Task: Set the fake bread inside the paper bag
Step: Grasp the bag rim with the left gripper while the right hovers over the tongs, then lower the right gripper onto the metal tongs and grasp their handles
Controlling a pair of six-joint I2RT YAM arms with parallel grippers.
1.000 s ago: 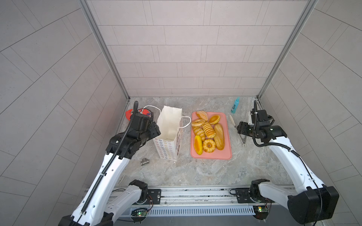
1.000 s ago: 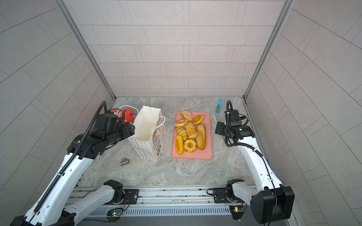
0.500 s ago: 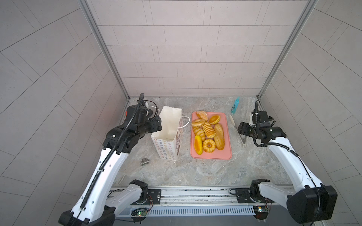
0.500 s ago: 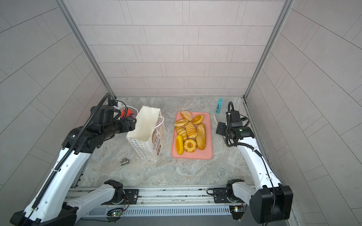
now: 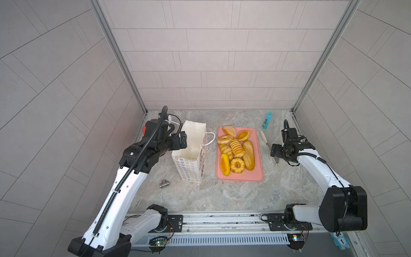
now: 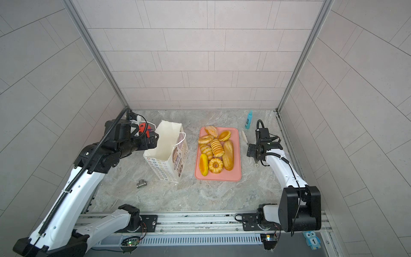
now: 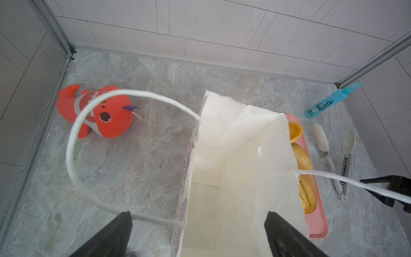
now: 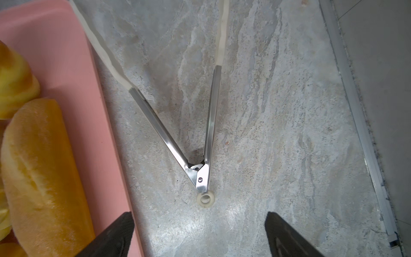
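The tongs' hinge end is under my open right gripper and their arms are spread wide. Next, I squeeze both metal arms with my right gripper before it takes the bread.
The white paper bag stands upright with its mouth open, left of the pink tray. The fake bread, several glossy golden pieces, lies on that tray. The long loaf shows in the right wrist view. My left gripper is open at the bag's left rim. One of its fingers is outside by the cord handle and the other is over the bag's inside. My right gripper is open and empty, low over the hinge end of metal tongs.
A red plush fish lies at the back left, behind my left arm. A blue bottle lies at the back right. A small metal fitting sits on the table in front of the bag. The tongs lie just right of the tray.
My left arm has risen and moved toward the bag's mouth, and its jaws have spread wider. The right gripper has stayed over the tongs and opened wider.
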